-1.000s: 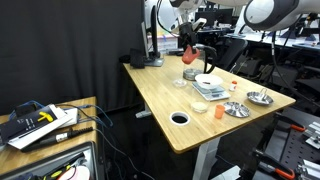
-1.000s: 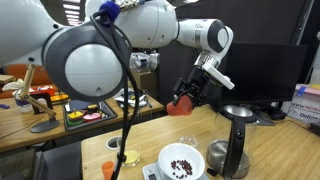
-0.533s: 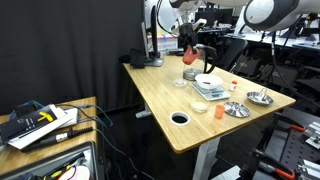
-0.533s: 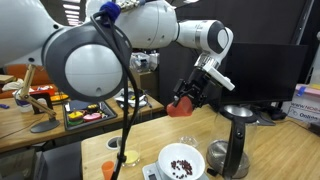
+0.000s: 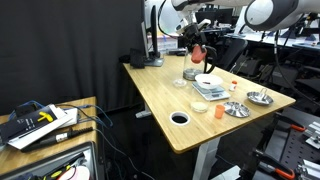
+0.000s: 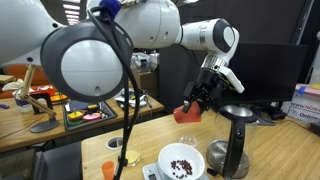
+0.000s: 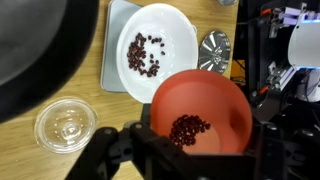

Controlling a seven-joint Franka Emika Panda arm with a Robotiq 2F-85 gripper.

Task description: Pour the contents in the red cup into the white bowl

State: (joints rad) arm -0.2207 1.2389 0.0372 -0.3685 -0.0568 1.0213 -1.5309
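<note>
My gripper is holding the red cup behind the white bowl, with dark beans [image 7: 188,129] in the cup's bottom. It should move the cup over the bowl [image 6: 182,160] and tip it.
My gripper [image 6: 197,98] is shut on the red cup [image 6: 187,111], holding it in the air above the table. In the wrist view the red cup [image 7: 200,110] fills the lower right, gripped from both sides, with dark beans [image 7: 187,128] lying in its bottom. The white bowl [image 7: 160,45] lies below and beyond it, on a grey scale, with a scatter of the same dark beans inside. In both exterior views the cup [image 5: 197,48] hangs above and just behind the white bowl [image 5: 208,83]; the bowl [image 6: 181,160] shows its beans.
A clear glass dish [image 7: 66,122] sits on the wooden table [image 5: 160,95] beside the bowl. Two metal dishes [image 5: 236,109] [image 5: 260,97] and a paler orange cup [image 5: 218,110] stand near the table's edge. A round hole [image 5: 180,118] pierces the tabletop. A black-handled kettle [image 6: 238,140] rises beside the bowl.
The gripper has carried the red cup sideways, closer to the spot over the white bowl. The grip stays shut.
</note>
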